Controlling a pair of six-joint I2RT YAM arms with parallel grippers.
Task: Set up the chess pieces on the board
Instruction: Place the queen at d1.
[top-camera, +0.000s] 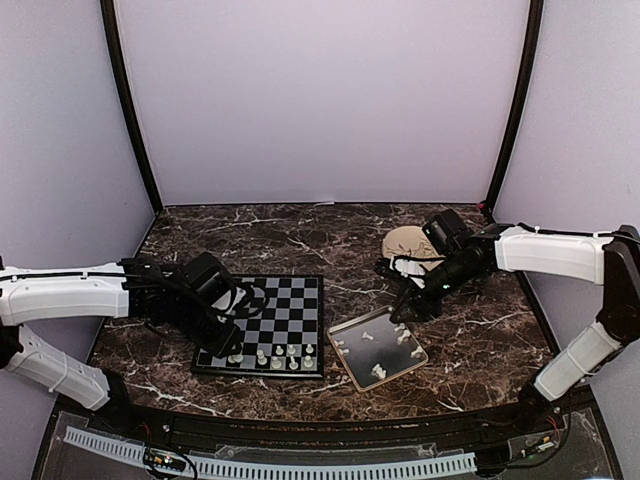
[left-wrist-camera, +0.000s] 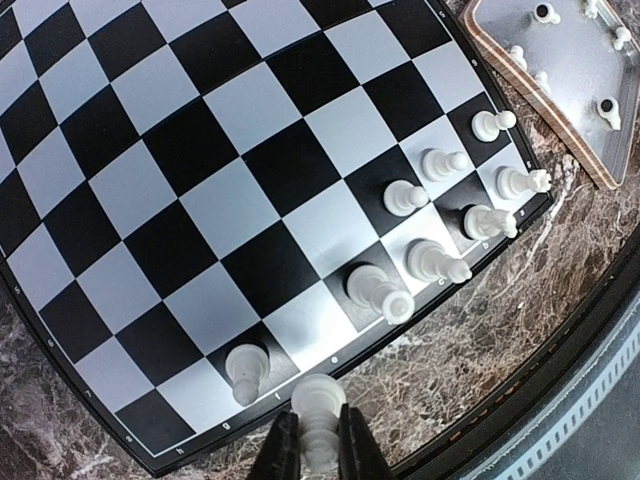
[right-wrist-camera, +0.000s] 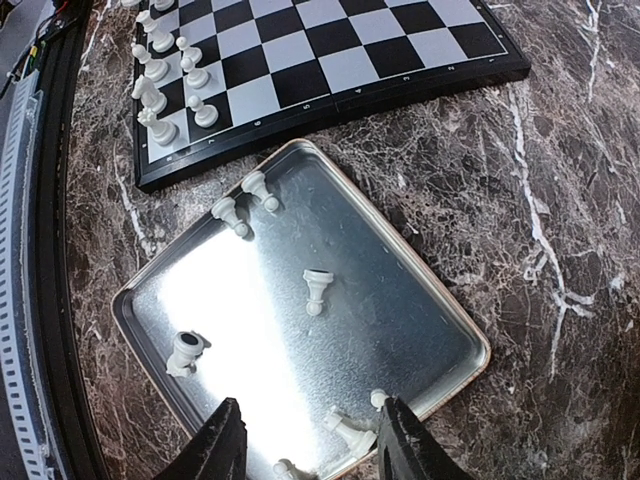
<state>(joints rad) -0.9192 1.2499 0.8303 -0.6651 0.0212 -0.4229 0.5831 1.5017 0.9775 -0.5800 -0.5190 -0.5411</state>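
The white piece is hanging with its base down next to the empty white square. My left gripper keeps going to that square and lets go once the piece's base stands there.
The board lies left of centre, with several white chess pieces standing in its two near rows towards the right corner. My left gripper is shut on one white piece, held over the board's near edge beside a standing piece. Over the metal tray hovers my right gripper, open, with nothing between its fingers. Several loose pieces lie in the tray, one near its middle and one just below the jaws.
A round beige plate sits behind the tray, partly hidden by the right arm. The tray lies just right of the board. Dark marble table all around; its black front edge runs close to the board.
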